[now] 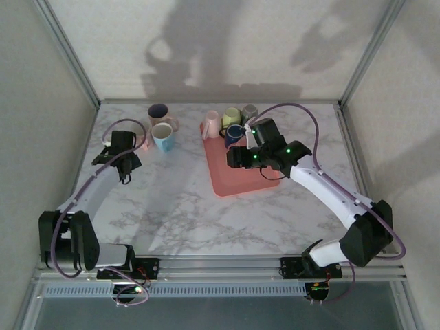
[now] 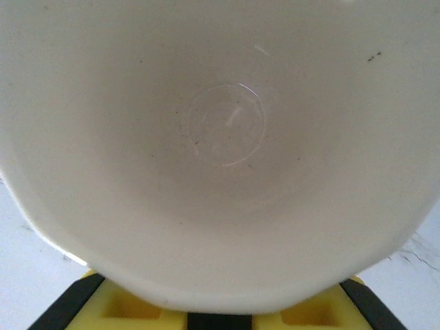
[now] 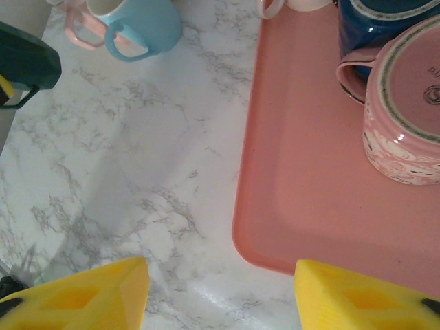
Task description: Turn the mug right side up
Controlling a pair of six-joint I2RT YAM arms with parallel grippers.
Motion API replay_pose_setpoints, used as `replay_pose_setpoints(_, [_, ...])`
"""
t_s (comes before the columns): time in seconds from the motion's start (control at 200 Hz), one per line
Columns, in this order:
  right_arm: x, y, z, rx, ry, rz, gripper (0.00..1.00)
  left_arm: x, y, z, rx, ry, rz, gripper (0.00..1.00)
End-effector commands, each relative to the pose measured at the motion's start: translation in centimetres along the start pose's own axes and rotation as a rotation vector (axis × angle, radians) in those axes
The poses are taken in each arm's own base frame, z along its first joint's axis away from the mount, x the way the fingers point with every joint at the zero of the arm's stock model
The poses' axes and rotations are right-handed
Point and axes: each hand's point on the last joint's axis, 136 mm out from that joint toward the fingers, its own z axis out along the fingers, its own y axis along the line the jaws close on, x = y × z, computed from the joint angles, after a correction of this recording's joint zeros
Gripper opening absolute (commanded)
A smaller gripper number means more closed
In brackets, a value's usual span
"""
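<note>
I can see that the dark green mug's opening [image 2: 227, 130] faces up above the tabletop, so I should keep lowering it with my left gripper until its base rests flat, then let go.
A pink mug with white patterning [image 3: 405, 117] stands upside down, base up, on the pink tray [image 3: 309, 192]. My right gripper [image 3: 220, 302] hangs open above the tray's near left corner, left of that mug, with nothing between its yellow fingers [image 3: 82, 295]. In the top view the right gripper [image 1: 238, 159] is over the tray [image 1: 230, 180]. My left gripper [image 1: 126, 159] is at the table's left, shut on the handle of a dark green mug [image 2: 220, 137], whose inside faces the left wrist camera. That mug's handle [image 3: 77, 31] shows between the left gripper's fingers [image 3: 24, 65].
A light blue mug [image 1: 163, 136] and a pale tan mug with a dark inside [image 1: 159, 113] stand upright beside the pale pink one. At the tray's far end are a pink mug [image 1: 212, 125], a yellow-green mug [image 1: 232, 117], a grey mug [image 1: 249, 111] and a dark blue mug [image 3: 378, 20]. Walls enclose the table.
</note>
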Motion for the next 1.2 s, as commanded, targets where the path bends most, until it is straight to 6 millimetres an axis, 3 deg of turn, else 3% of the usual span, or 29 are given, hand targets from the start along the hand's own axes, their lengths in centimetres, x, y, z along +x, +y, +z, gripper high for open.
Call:
replay_pose_setpoints(0.0, [-1.4,1.1,0.1,-0.048,-0.019,-0.026,0.59,-3.3,-0.1,0.5,-0.029,-0.119,-0.072,0.00])
replay_pose_setpoints(0.441, [-1.7,1.4,0.2,-0.054,-0.011,-0.081,0.60,-2.4,-1.8,4.9,-0.024,-0.006,-0.030,0.00])
replay_pose_setpoints(0.601, [-1.8,1.3,0.0,-0.046,-0.013,-0.091,0.60,-2.2,-1.8,5.1,-0.013,-0.001,-0.034,0.17])
replay_pose_setpoints(0.831, [-1.9,1.3,-0.4,-0.043,-0.018,-0.102,0.61,-1.6,-1.5,5.3,-0.021,0.015,-0.031,0.27])
replay_pose_setpoints(1.197, [-2.0,0.7,-1.5,-0.001,-0.040,-0.109,0.61,-2.4,-0.1,3.0,-0.057,-0.012,-0.011,0.48])
